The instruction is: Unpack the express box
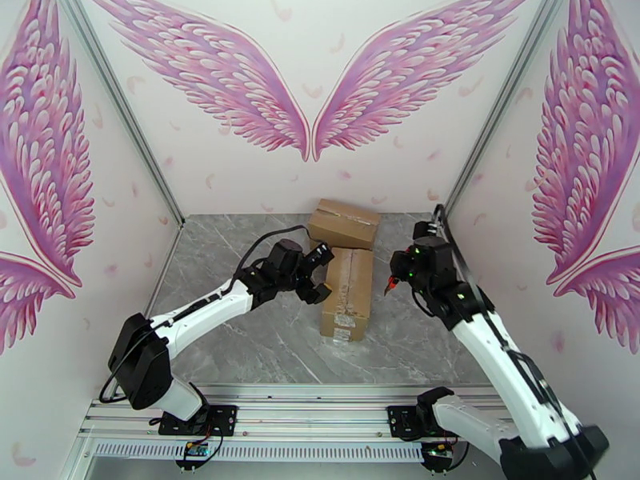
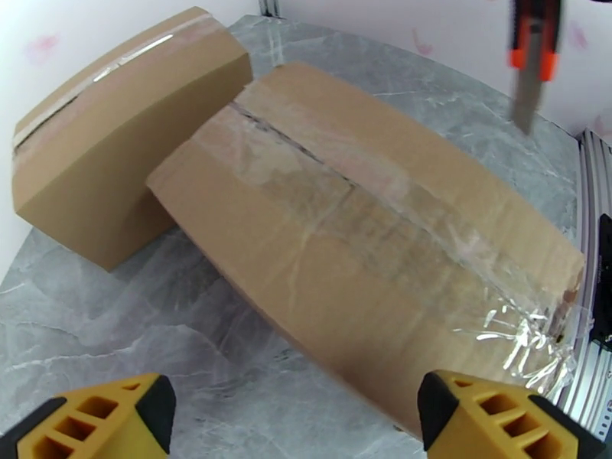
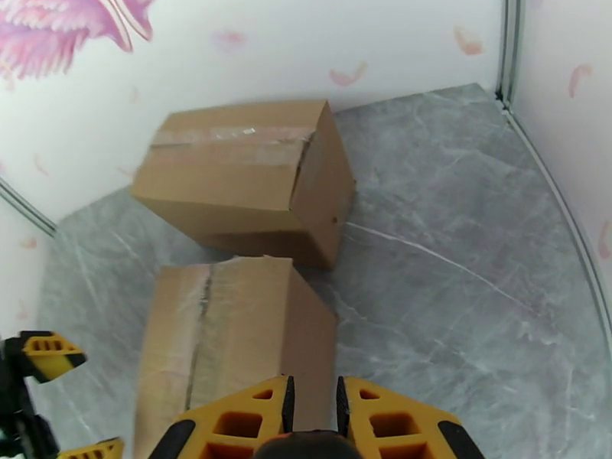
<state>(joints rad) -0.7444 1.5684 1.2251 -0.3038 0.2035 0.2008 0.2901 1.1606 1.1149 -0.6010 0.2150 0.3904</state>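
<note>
The robot's left gripper should back away, because the long box's far end is very close to the second box. The robot should turn the long box clear before it cuts the long box's tape.
The long taped express box (image 1: pixel 348 291) lies mid-table, its clear tape seam (image 2: pixel 359 193) running along the top. My left gripper (image 1: pixel 324 274) is open at the box's left side, its yellow fingertips (image 2: pixel 92 422) wide apart in the left wrist view with the box (image 2: pixel 367 246) just ahead. My right gripper (image 1: pixel 398 275) hovers off the box's right side, shut on a box cutter (image 1: pixel 390 286). The cutter's orange body and grey blade (image 2: pixel 530 66) hang above the box's far edge. In the right wrist view the fingers (image 3: pixel 237 422) pinch the dark handle (image 3: pixel 310 445) above the box (image 3: pixel 229 330).
A second taped cardboard box (image 1: pixel 344 223) sits tilted behind the long one, a small gap from its far end, close to the back wall. Wing-patterned walls enclose the grey marble table (image 1: pixel 240 338) on three sides. A metal rail (image 1: pixel 304 410) runs along the near edge.
</note>
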